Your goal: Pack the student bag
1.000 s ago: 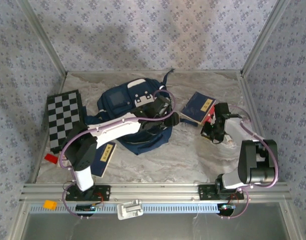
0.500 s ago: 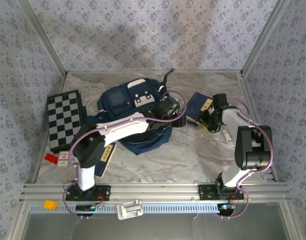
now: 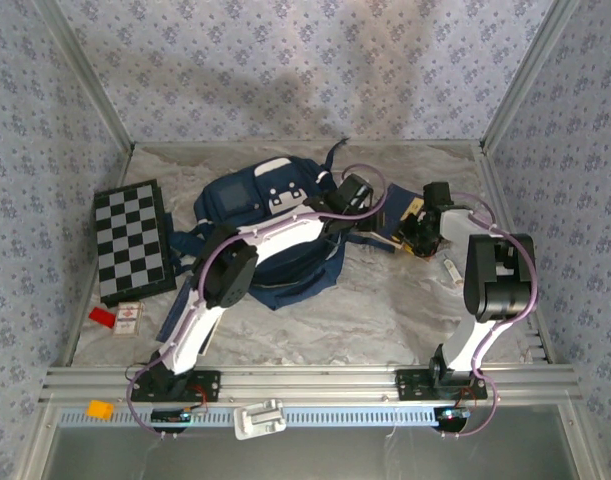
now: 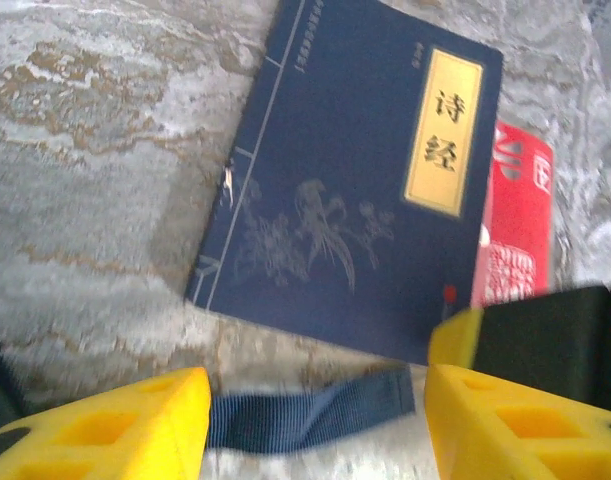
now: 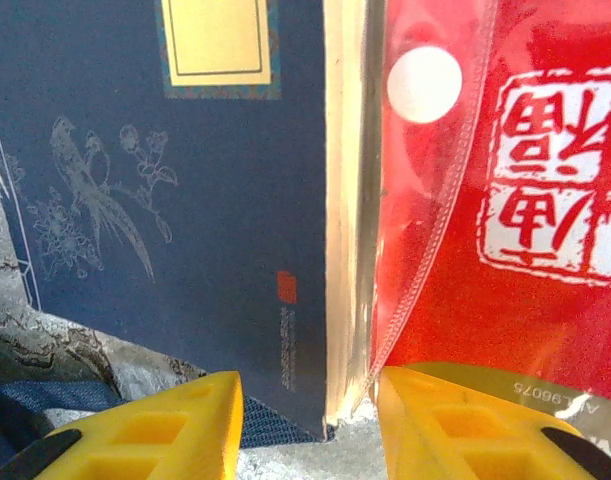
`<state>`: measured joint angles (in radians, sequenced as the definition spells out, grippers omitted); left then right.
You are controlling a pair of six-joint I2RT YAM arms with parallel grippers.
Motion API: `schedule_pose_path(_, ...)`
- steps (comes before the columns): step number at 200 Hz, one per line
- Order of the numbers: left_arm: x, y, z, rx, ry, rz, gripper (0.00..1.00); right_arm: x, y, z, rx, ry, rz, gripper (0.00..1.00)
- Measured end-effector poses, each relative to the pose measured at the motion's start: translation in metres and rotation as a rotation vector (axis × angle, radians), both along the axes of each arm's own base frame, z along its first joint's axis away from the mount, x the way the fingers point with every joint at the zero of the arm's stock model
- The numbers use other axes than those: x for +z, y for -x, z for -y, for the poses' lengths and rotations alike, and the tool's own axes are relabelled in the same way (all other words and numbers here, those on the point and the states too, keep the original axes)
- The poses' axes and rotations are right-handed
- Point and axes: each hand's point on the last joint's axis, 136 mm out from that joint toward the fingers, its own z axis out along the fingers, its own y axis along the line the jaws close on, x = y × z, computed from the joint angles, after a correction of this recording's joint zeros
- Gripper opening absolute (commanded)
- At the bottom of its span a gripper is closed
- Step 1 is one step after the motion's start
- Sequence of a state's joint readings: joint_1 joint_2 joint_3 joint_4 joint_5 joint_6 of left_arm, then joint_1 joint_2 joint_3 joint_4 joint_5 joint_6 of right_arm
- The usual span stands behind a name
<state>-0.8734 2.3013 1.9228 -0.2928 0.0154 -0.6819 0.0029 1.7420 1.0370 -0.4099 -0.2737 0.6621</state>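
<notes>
The red packet is tight up against the booklet's page edge (image 5: 352,240) under my right gripper, so my left gripper should go over the clear spine corner (image 4: 198,290) with a finger on each side.
The student bag (image 3: 247,205), a navy backpack with a white patch, lies at the back centre under my left arm. To its right lies a navy booklet (image 4: 355,190) with a yellow label (image 3: 395,207), beside a red packet (image 4: 515,230). My left gripper (image 4: 315,425) hovers open at the booklet's near edge (image 3: 375,222), with a loose navy strap (image 4: 315,408) lying on the table between its fingers. My right gripper (image 5: 310,425) is open too, straddling the booklet's corner (image 5: 185,200) where it meets the red packet (image 5: 505,200), close to the left gripper (image 3: 412,237).
A folded checkerboard (image 3: 130,240) lies at the left, with a red piece (image 3: 102,317) and a small card packet (image 3: 128,318) in front of it. A small white tube (image 3: 451,270) lies right of the right gripper. Patterned walls close in the table.
My left arm swung right, off the bag, until its gripper reached the booklet. The right gripper moved back and left to the booklet's corner and opened.
</notes>
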Motion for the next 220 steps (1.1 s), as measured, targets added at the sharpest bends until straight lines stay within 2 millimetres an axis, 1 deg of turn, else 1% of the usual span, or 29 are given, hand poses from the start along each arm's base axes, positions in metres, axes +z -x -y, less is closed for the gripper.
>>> schedule_pose_path(42,-0.021,-0.034,0.012,0.049,0.008,-0.033,0.57,-0.009,-0.003,0.001,0.001,-0.010,-0.023,0.41)
schedule_pose_path(63,-0.033,-0.042,0.013,0.074,0.005,-0.071,0.51,-0.008,-0.007,-0.001,0.005,-0.027,-0.020,0.41)
schedule_pose_path(91,-0.056,-0.040,0.010,0.094,-0.018,-0.136,0.46,-0.007,-0.012,-0.005,0.021,-0.048,-0.015,0.42)
schedule_pose_path(121,-0.056,-0.038,0.009,0.101,-0.020,-0.160,0.41,-0.003,-0.014,-0.011,0.058,-0.073,0.007,0.42)
schedule_pose_path(139,-0.057,-0.037,0.006,0.106,-0.030,-0.170,0.36,0.001,-0.017,-0.014,0.073,-0.088,0.020,0.42)
schedule_pose_path(166,-0.059,-0.035,0.004,0.108,-0.041,-0.177,0.35,0.008,-0.021,-0.015,0.087,-0.094,0.034,0.43)
schedule_pose_path(188,-0.059,-0.034,0.003,0.108,-0.049,-0.183,0.34,0.015,-0.027,-0.012,0.089,-0.098,0.054,0.41)
schedule_pose_path(220,-0.061,-0.032,0.002,0.111,-0.061,-0.183,0.34,0.019,-0.029,-0.006,0.082,-0.114,0.063,0.42)
